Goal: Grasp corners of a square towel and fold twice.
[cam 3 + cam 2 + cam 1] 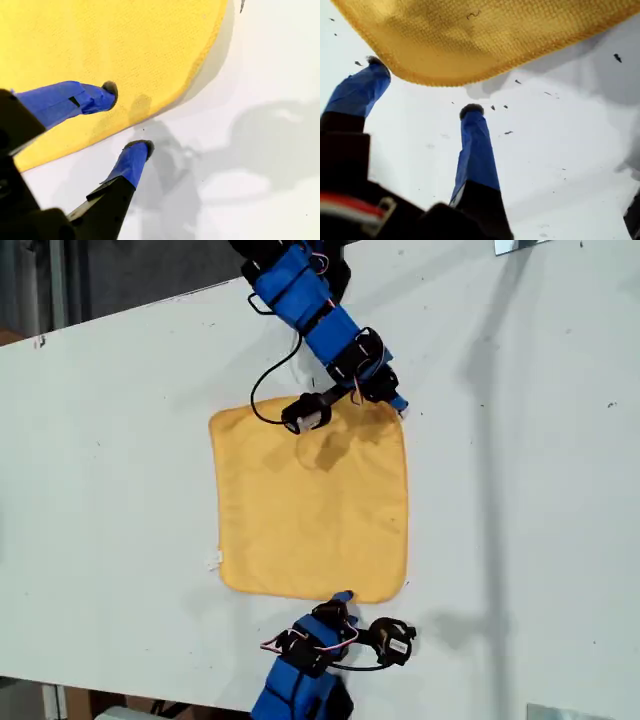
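The towel's corner (437, 65) will gather into a puckered tuft when I pinch it, since both blue fingers are side by side along the towel's rounded hem (442, 83).
The yellow-orange towel (310, 505) lies flat and unfolded on the white table (110, 470), its small white tag (214, 560) on the edge at the exterior view's left. My first gripper (392, 398) is at the towel's far corner on the exterior view's right. It is open (424, 86), with both blue fingers on bare table and one tip at the hem of the rounded corner (440, 80). My second gripper (345, 598) is at the near edge. It is open (126, 118), straddling the hem with one finger over the towel (100, 40) and one over the table.
The first arm's wrist camera (305, 415) and a looping black cable (262, 390) hang over the towel's far edge. The second arm's camera (395, 640) sits off the cloth. Metal pieces show at the exterior view's top right (520, 245) and bottom right (560, 712).
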`<control>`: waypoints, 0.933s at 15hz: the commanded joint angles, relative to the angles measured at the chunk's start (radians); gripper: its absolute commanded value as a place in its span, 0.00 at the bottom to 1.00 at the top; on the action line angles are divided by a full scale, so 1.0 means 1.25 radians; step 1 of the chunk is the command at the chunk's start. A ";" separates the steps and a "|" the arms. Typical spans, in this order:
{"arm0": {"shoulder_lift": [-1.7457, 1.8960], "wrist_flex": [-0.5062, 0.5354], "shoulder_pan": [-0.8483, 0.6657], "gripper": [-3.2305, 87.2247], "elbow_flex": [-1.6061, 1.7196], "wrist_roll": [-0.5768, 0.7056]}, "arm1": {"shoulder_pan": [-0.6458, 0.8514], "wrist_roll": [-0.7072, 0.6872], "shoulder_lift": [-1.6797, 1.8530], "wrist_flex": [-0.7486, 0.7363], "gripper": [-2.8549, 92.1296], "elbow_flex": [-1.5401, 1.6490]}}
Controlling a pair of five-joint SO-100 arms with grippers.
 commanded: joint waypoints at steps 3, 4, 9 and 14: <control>-0.002 -0.005 0.017 0.25 -0.040 -0.013 | 0.050 -0.065 -0.027 -0.023 0.38 -0.064; -0.002 -0.005 0.012 0.25 -0.042 -0.007 | 0.079 -0.092 -0.027 -0.015 0.38 -0.070; -0.015 -0.002 0.015 0.25 -0.043 -0.011 | 0.135 -0.137 -0.058 -0.029 0.12 -0.070; -0.034 -0.016 0.021 0.25 -0.047 -0.013 | 0.118 -0.130 -0.082 -0.053 0.03 -0.079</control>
